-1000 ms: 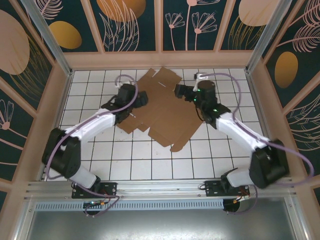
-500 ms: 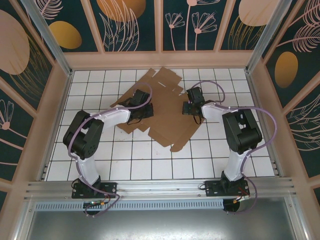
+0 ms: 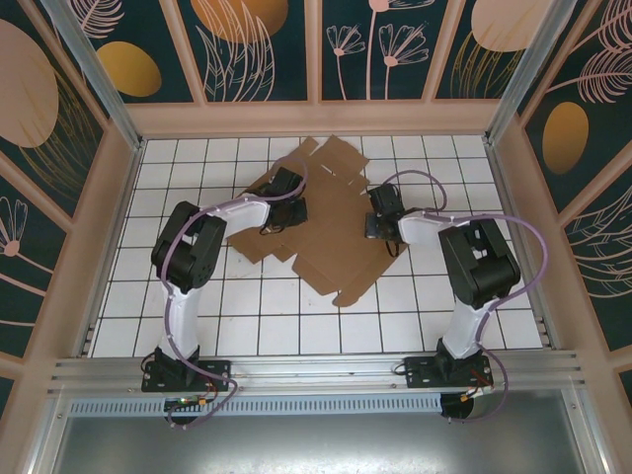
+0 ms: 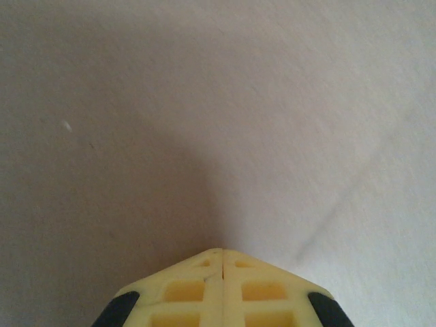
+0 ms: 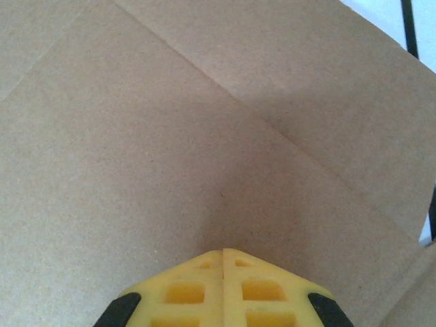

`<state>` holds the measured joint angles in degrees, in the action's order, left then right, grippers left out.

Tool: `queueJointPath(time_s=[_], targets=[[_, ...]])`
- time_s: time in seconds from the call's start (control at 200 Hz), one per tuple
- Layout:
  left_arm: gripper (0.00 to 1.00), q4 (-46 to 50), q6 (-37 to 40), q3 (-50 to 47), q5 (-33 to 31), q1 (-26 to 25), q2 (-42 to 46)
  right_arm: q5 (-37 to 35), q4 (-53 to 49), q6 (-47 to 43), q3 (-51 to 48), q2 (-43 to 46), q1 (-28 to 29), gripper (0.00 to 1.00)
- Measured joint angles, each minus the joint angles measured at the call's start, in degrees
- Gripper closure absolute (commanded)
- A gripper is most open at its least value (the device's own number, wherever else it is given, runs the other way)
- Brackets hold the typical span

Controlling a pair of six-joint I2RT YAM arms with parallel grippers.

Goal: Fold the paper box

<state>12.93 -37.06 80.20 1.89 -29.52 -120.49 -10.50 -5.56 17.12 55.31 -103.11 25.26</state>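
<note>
The flat sheet (image 3: 334,229) is lying crooked to the robot's arms, so the left gripper should push the sheet's left side away from the near rail (image 3: 296,367) to turn the sheet before it is folded.
The paper box (image 3: 331,242) lies as a flat brown die-cut sheet with flaps and creases on the far middle of the white tiled table (image 3: 257,316). My left gripper (image 3: 290,209) points down onto the sheet's left part. In the left wrist view its yellow fingertips (image 4: 223,252) are shut together against a pale surface with a faint crease. My right gripper (image 3: 377,225) rests on the sheet's right part. Its yellow tips (image 5: 223,251) are shut, nothing between them, touching the brown cardboard (image 5: 170,122) just below a diagonal crease.
Wooden walls (image 3: 316,117) close the table in at the back and both sides. A metal rail (image 3: 316,370) with both arm bases runs along the near edge. White tiles lie bare in front of the sheet and at the left (image 3: 148,227).
Both arms have raised their elbows and drawn in over the sheet. The grippers have come down onto the cardboard, and the sheet has shifted slightly.
</note>
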Motion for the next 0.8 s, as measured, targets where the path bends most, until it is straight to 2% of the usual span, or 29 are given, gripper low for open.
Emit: queueJointPath(time_s=[0.26,0.375,0.51,0.626,0.706,0.801], targets=[[1.0,1.49,1.14,9.11,1.01,1.33,-6.03,1.05,-2.75,3.26,-3.74,4.33,11.72,1.0],[1.0,0.83,1.75,10.82,4.96,1.01,-7.21,6.51,-1.99,4.76,-3.72,4.5,18.43,1.0],[1.0,-3.41,2.93,8.17,8.15,-0.46,-6.01,15.02,-0.37,7.19,-0.83,3.19,22.43,1.0],[1.0,-3.21,4.46,5.42,7.91,-1.38,-2.16,17.05,4.68,8.9,-0.9,5.38,21.9,1.0],[1.0,-3.74,5.18,4.52,7.85,-0.83,1.77,16.55,5.7,8.79,-3.17,11.52,18.51,1.0],[1.0,-7.76,5.27,-2.71,8.2,0.44,10.78,15.63,6.36,8.15,-3.85,18.21,13.0,1.0]])
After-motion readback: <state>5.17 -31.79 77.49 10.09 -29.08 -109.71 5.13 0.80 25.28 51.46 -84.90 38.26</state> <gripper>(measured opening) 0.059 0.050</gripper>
